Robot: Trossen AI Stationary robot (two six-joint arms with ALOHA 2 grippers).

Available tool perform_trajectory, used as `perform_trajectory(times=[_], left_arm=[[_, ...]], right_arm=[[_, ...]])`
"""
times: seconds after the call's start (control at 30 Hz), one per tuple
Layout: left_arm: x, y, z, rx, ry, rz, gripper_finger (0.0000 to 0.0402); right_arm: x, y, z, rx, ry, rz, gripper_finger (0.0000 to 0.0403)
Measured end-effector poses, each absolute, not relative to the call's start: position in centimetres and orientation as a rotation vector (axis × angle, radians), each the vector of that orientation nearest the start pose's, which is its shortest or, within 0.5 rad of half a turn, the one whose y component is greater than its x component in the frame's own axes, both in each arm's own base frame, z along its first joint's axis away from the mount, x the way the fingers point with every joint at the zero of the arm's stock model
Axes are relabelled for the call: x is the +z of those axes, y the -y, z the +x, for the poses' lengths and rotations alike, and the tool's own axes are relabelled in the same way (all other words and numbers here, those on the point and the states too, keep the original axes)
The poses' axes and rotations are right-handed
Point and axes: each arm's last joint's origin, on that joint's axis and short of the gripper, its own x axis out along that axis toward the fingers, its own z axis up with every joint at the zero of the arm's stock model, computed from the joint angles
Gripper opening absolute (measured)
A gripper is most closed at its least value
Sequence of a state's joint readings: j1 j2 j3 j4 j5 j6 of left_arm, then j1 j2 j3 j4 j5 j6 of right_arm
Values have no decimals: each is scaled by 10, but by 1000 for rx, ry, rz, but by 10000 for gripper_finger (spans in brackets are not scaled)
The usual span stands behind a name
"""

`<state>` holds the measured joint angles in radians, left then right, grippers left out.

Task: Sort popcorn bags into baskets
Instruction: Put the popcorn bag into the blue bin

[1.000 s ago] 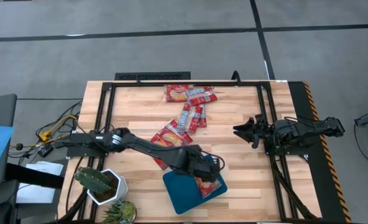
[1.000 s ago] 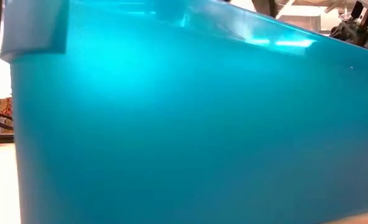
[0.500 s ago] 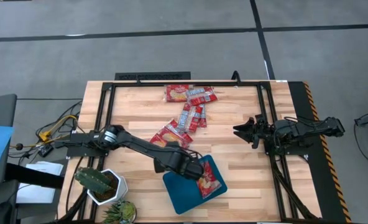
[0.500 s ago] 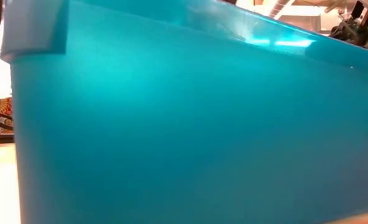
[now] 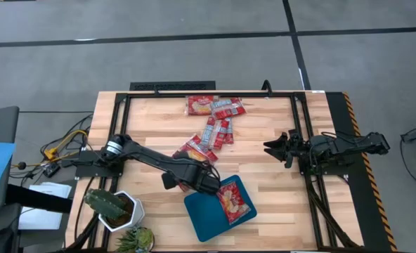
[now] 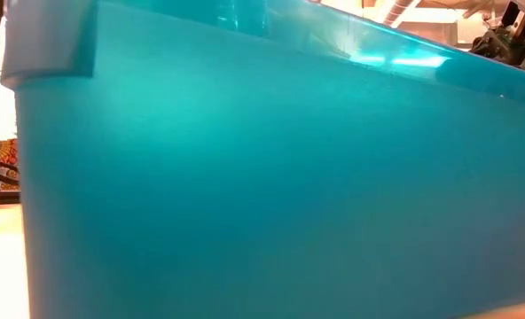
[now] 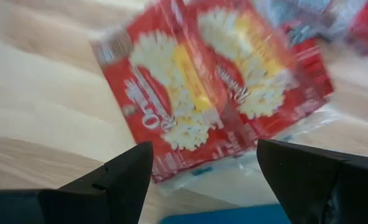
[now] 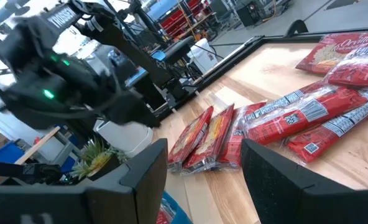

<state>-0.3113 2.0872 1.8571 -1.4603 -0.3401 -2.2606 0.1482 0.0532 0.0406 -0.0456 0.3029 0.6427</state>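
Note:
My gripper will lift the packet (image 7: 162,102) nearest the teal tray, and that packet will come away by itself, because a distinct edge (image 7: 204,70) runs between the two wide packets.
The teal tray (image 5: 202,214) sits near the table's near edge, and its wall fills the low view (image 6: 262,177). One wide red packet (image 5: 232,202) lies flat inside it. My left gripper (image 5: 202,181) (image 7: 202,149) hangs open at the tray's far-left corner, just above two wide packets (image 7: 184,87) (image 5: 192,151) lying flat on the wood. Narrow packets (image 5: 218,132) (image 8: 308,118) lie mid-table. More packets (image 5: 215,105) lie by the far edge. My right gripper (image 5: 270,149) (image 8: 202,149) waits open at the table's right.
A white pot with a cactus (image 5: 113,207) and a second plant (image 5: 138,239) stand at the near-left corner. A black frame (image 5: 208,88) runs around the tabletop. Bare wood (image 5: 278,204) lies to the right of the tray.
My left gripper has drawn back from over the tray, moving toward the table's left and far edges until it stands above the two wide packets. The wide packet that showed partly beneath it now lies uncovered in the tray.

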Motion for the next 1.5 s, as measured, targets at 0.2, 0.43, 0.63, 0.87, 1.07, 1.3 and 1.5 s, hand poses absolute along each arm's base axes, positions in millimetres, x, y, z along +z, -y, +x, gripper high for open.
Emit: perform_trajectory(times=[0.2, 0.43, 0.63, 0.87, 1.07, 1.3, 1.5], left_arm=[[219, 88, 376, 1543, -665, -1287, 274], [196, 58, 380, 1562, -739, -1308, 274], [176, 46, 378, 1601, -746, -1389, 274], [158, 49, 372, 1640, -741, -1488, 257], [149, 49, 368, 1641, -752, -1515, 152], [156, 50, 374, 1587, -750, -1457, 12], [175, 50, 380, 1561, -780, -1402, 2]], right_arm=[[169, -6, 98, -170, -4, 628, 227], [169, -6, 98, -173, -3, 628, 227], [169, -6, 98, -173, -5, 607, 228], [169, -6, 98, -173, -5, 604, 225], [169, -6, 98, -173, -5, 602, 224], [169, -6, 98, -174, -5, 602, 222], [169, -5, 97, -177, -8, 554, 214]])
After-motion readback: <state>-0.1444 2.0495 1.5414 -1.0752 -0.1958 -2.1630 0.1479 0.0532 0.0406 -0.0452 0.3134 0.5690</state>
